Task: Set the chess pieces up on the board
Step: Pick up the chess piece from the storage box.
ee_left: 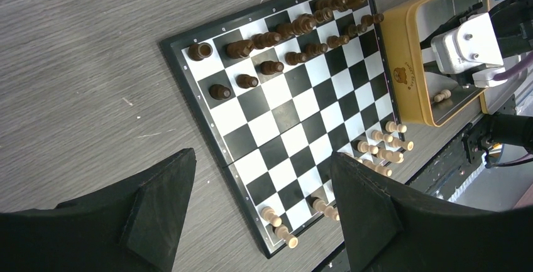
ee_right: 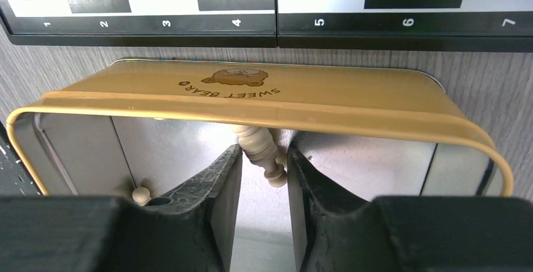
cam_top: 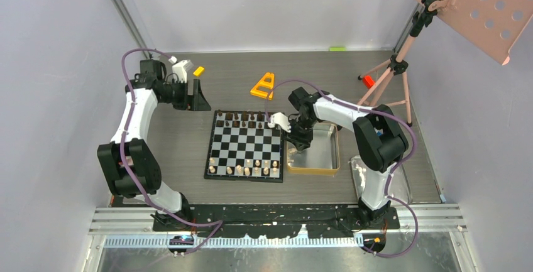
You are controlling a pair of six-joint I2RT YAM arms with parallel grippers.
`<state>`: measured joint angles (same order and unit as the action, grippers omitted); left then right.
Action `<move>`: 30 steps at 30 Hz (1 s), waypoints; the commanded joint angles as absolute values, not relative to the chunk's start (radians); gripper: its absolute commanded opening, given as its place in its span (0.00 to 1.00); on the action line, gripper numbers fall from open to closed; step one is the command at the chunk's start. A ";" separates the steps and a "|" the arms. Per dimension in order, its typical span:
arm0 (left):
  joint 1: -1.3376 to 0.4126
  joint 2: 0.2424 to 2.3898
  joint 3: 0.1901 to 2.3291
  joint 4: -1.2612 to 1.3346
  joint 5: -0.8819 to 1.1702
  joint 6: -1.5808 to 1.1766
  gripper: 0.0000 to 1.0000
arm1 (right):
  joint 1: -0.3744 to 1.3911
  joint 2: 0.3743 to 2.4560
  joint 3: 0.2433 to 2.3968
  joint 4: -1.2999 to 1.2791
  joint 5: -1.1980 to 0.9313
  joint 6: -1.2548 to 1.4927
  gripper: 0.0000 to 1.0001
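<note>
Open near-row squares (cam_top: 221, 170) are at the end of the board away from the gold tin, so my right gripper should pass the pale piece (ee_right: 259, 149) to my left gripper.
The checkered board (cam_top: 245, 149) lies mid-table. Dark pieces (cam_top: 245, 120) fill its far rows and pale pieces (cam_top: 248, 170) stand along its near rows. My right gripper (cam_top: 300, 139) is down inside the gold tin (cam_top: 314, 171), just right of the board. In the right wrist view its fingers (ee_right: 264, 152) are closed onto a tilted pale piece (ee_right: 259, 146) behind the tin's rim (ee_right: 251, 105). Another pale piece (ee_right: 141, 193) lies in the tin at the left. My left gripper (cam_top: 195, 96) is open and empty above the table, off the board's far left corner (ee_left: 261, 156).
An orange triangular object (cam_top: 263, 86) lies behind the board and a small orange block (cam_top: 198, 71) sits near the left arm. A tripod (cam_top: 393, 77) holding a pink perforated panel (cam_top: 478, 2) stands at the back right. A silver tray (cam_top: 402, 187) lies by the right arm's base.
</note>
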<state>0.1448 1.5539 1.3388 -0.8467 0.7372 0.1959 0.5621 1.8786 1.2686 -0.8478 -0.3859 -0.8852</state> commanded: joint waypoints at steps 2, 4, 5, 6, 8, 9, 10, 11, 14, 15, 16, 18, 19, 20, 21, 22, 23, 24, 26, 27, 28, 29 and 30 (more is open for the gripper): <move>0.142 1.554 1.383 -0.846 0.751 0.224 0.81 | 0.567 1.859 1.231 -0.857 -0.349 -0.885 0.36; 0.141 1.550 1.382 -0.847 0.757 0.236 0.81 | 0.564 1.846 1.227 -0.871 -0.327 -0.876 0.35; 0.140 1.547 1.381 -0.845 0.759 0.241 0.81 | 0.560 1.837 1.224 -0.877 -0.319 -0.873 0.31; 0.139 1.545 1.380 -0.843 0.761 0.244 0.81 | 0.558 1.834 1.224 -0.888 -0.316 -0.865 0.28; 0.133 1.540 1.376 -0.840 0.767 0.249 0.81 | 0.552 1.822 1.223 -0.902 -0.313 -0.849 0.20; 0.129 1.539 1.373 -0.840 0.768 0.252 0.81 | 0.546 1.814 1.219 -0.905 -0.315 -0.837 0.18; 0.123 1.537 1.370 -0.839 0.771 0.254 0.81 | 0.543 1.809 1.216 -0.908 -0.318 -0.831 0.17; 0.117 1.536 1.367 -0.837 0.774 0.257 0.81 | 0.537 1.797 1.211 -0.909 -0.321 -0.817 0.16; 0.090 1.531 1.350 -0.825 0.785 0.259 0.81 | 0.528 1.766 1.199 -0.912 -0.331 -0.791 0.13; 0.079 1.530 1.346 -0.821 0.792 0.258 0.81 | 0.523 1.746 1.197 -0.916 -0.333 -0.779 0.12; 0.065 1.529 1.342 -0.817 0.802 0.258 0.81 | 0.516 1.735 1.198 -0.921 -0.342 -0.773 0.11; 0.034 1.529 1.337 -0.804 0.832 0.249 0.80 | 0.504 1.703 1.206 -0.935 -0.363 -0.752 0.10; 0.013 1.529 1.338 -0.797 0.852 0.243 0.80 | 0.500 1.681 1.216 -0.939 -0.373 -0.738 0.09; -0.018 1.529 1.338 -0.790 0.863 0.235 0.79 | 0.494 1.670 1.222 -0.946 -0.393 -0.729 0.09; -0.042 1.529 1.341 -0.782 0.877 0.225 0.78 | 0.492 1.651 1.235 -0.953 -0.403 -0.715 0.08; -0.065 1.528 1.344 -0.771 0.891 0.215 0.77 | 0.488 1.637 1.243 -0.957 -0.422 -0.707 0.08; -0.086 1.528 1.345 -0.758 0.905 0.200 0.76 | 0.486 1.631 1.261 -0.963 -0.443 -0.692 0.08; -0.108 1.527 1.345 -0.741 0.923 0.181 0.76 | 0.485 1.618 1.271 -0.967 -0.456 -0.683 0.07; -0.155 1.528 1.349 -0.704 0.951 0.128 0.74 | 0.484 1.598 1.301 -0.972 -0.501 -0.657 0.06; -0.177 1.534 1.354 -0.681 0.962 0.096 0.73 | 0.483 1.592 1.322 -0.973 -0.532 -0.641 0.04; -0.201 1.542 1.360 -0.660 0.971 0.061 0.72 | 0.483 1.581 1.342 -0.973 -0.546 -0.622 0.04; -0.226 1.550 1.370 -0.642 0.978 0.028 0.71 | 0.484 1.576 1.352 -0.969 -0.574 -0.610 0.03; -0.254 1.562 1.382 -0.628 0.984 -0.005 0.70 | 0.483 1.564 1.370 -0.965 -0.589 -0.587 0.03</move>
<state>-0.1802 1.5539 1.3384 -0.7422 0.9001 0.1329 0.4839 1.6310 1.2865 -0.9653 -0.4637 -0.6731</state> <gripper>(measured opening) 0.716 0.204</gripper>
